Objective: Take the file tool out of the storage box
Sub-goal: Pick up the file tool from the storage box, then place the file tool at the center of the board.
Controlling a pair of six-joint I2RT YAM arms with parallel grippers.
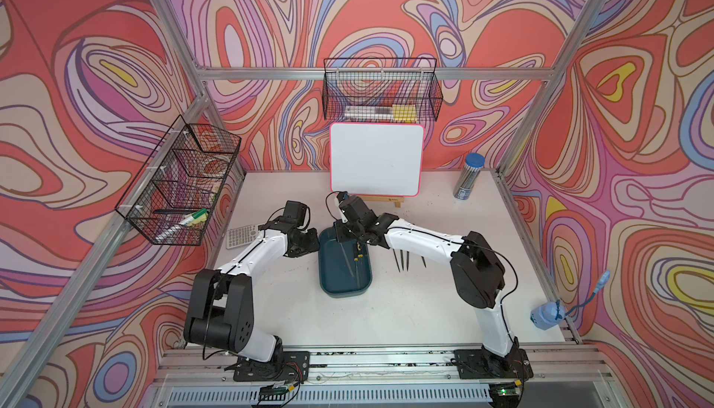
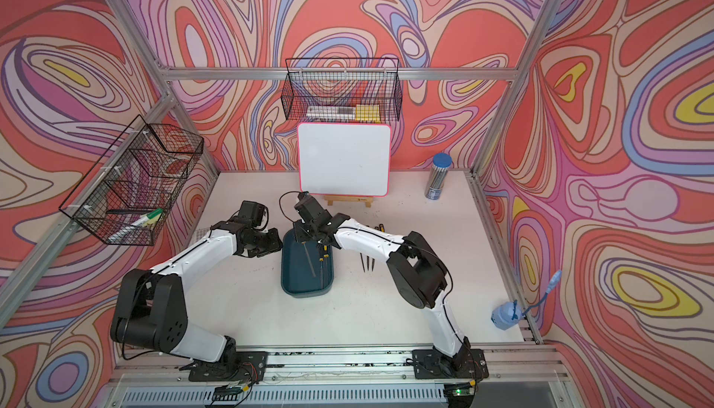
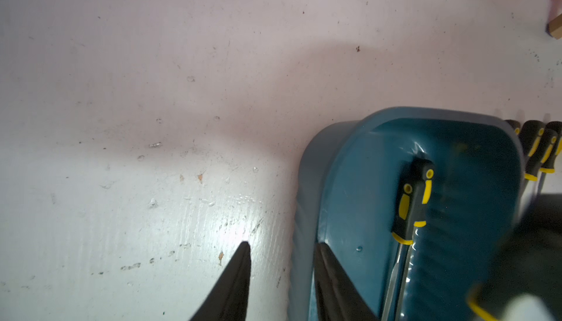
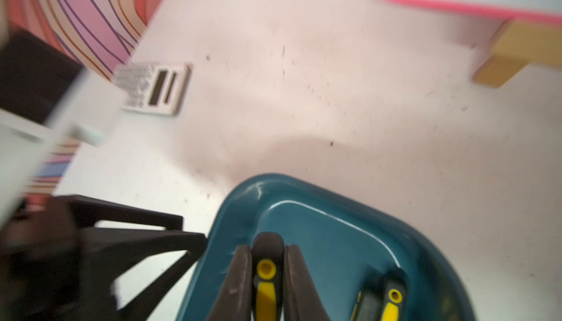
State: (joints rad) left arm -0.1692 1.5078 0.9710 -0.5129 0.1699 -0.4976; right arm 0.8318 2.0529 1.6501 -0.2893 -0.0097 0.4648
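The file tool's handle is gripped clear of the two files inside (image 1: pixel 358 254), so my right gripper should go on to the file row's outer end and let go there.
The teal storage box (image 1: pixel 345 291) (image 2: pixel 306 292) lies mid-table between both arms. My right gripper (image 4: pixel 267 248) (image 1: pixel 342 240) is at the box's far end, shut on the black-and-yellow handle of a file tool (image 4: pixel 265 269). That file's grey blade (image 2: pixel 309 259) slants across the box. Two more files (image 3: pixel 409 210) (image 4: pixel 392 298) lie side by side inside. My left gripper (image 3: pixel 282 244) (image 1: pixel 311 247) is open just outside the box's left wall (image 3: pixel 304 201). Its inner finger sits by the rim of the wall, and bare table shows between its outer finger and the wall.
Several files (image 1: pixel 403 262) (image 3: pixel 535 147) lie on the table right of the box, partly under my right arm. A calculator (image 1: pixel 240 237) (image 4: pixel 155 88) lies at the left. A whiteboard on an easel (image 1: pixel 376 158) and a pencil canister (image 1: pixel 468 176) stand at the back. Wire baskets (image 1: pixel 181 186) (image 1: pixel 380 91) hang on the walls.
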